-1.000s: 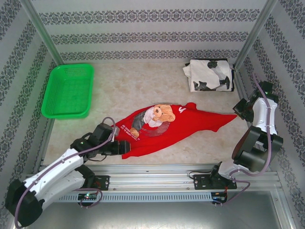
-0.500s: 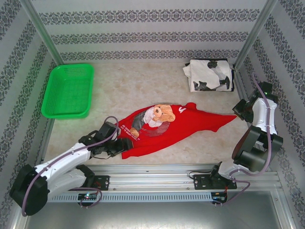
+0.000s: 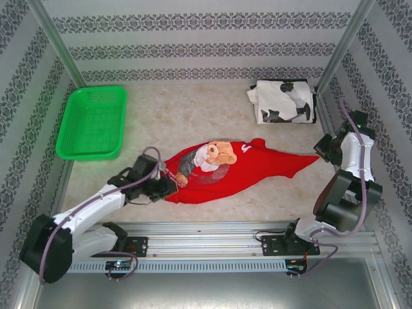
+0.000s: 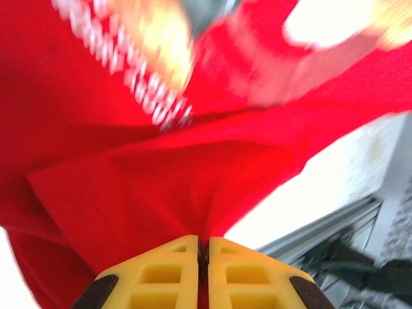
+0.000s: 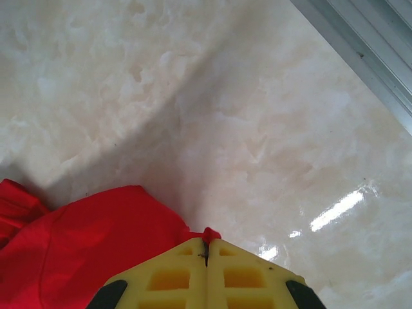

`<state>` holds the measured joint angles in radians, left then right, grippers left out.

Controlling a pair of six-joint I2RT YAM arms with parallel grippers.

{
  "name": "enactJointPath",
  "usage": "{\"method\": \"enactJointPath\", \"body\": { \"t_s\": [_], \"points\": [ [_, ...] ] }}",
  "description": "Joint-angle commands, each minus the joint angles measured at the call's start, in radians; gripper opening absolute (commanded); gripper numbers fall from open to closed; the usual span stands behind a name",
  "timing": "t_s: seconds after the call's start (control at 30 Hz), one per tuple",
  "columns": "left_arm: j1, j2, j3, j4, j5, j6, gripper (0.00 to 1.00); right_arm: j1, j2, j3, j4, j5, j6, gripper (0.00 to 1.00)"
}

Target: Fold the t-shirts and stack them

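Note:
The red t-shirt's hem end (image 3: 172, 195) is bunched up close to its lettering, so next my left gripper pulls it back over the marble on the green basket's side (image 3: 143, 210) and spreads it out.
The red t-shirt (image 3: 225, 172), with its teddy-bear print facing up, lies stretched across the middle of the table. My left gripper (image 3: 168, 187) is shut on the cloth at its near left corner; in the left wrist view the red t-shirt (image 4: 129, 161) bunches into the closed left gripper (image 4: 203, 239). Over at the shirt's right tip, my right gripper (image 3: 320, 154) is shut on a small nub of fabric, and the right wrist view shows the right gripper (image 5: 206, 241) pinching the red t-shirt (image 5: 96, 244). The white t-shirt (image 3: 283, 102) with black blotches lies folded at the back right.
A green mesh basket (image 3: 92, 122) stands at the back left. A metal rail (image 3: 212, 228) runs along the near table edge, and patterned walls close in the other sides. Bare marble tabletop (image 3: 187, 116) lies behind the red shirt.
The left gripper has shut on the red shirt's near left corner and moved toward the back and slightly to the right, drawing that corner inward. The right arm has not moved.

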<state>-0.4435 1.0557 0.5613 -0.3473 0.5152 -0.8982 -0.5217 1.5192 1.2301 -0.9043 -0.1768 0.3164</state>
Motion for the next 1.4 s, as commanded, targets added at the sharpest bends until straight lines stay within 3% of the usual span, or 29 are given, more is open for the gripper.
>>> {"method": "enactJointPath", "body": {
  "t_s": [0.0,0.13,0.37,0.53,0.67,0.83,0.93,1.17,1.37],
  "points": [
    [0.135,-0.069,0.119,-0.181,-0.038,0.155,0.05,-0.008,-0.031,-0.002,0.011,-0.041,0.018,0.00],
    [0.287,-0.025,0.285,-0.294,-0.031,0.332,0.04,-0.003,-0.059,0.008,0.021,-0.082,0.043,0.00],
    [0.426,0.190,0.706,-0.261,0.018,0.475,0.05,-0.008,-0.123,0.075,0.092,-0.213,0.124,0.00],
    [0.450,0.389,1.128,-0.280,0.056,0.514,0.06,0.004,-0.066,0.267,0.125,-0.377,0.187,0.00],
    [0.450,0.524,1.470,-0.325,0.050,0.512,0.06,0.019,0.009,0.405,0.259,-0.543,0.336,0.00],
    [0.450,0.630,1.759,-0.391,0.031,0.531,0.06,0.020,0.044,0.599,0.293,-0.575,0.409,0.00],
    [0.450,0.535,1.581,-0.303,0.024,0.546,0.07,0.032,0.014,0.587,0.271,-0.564,0.393,0.00],
    [0.444,0.062,0.621,0.023,-0.061,0.382,0.08,0.064,-0.137,0.219,0.263,-0.450,0.289,0.00],
    [0.394,-0.279,0.089,-0.009,-0.153,0.234,0.10,0.060,-0.227,-0.122,0.248,-0.292,0.259,0.00]
  ]
}}
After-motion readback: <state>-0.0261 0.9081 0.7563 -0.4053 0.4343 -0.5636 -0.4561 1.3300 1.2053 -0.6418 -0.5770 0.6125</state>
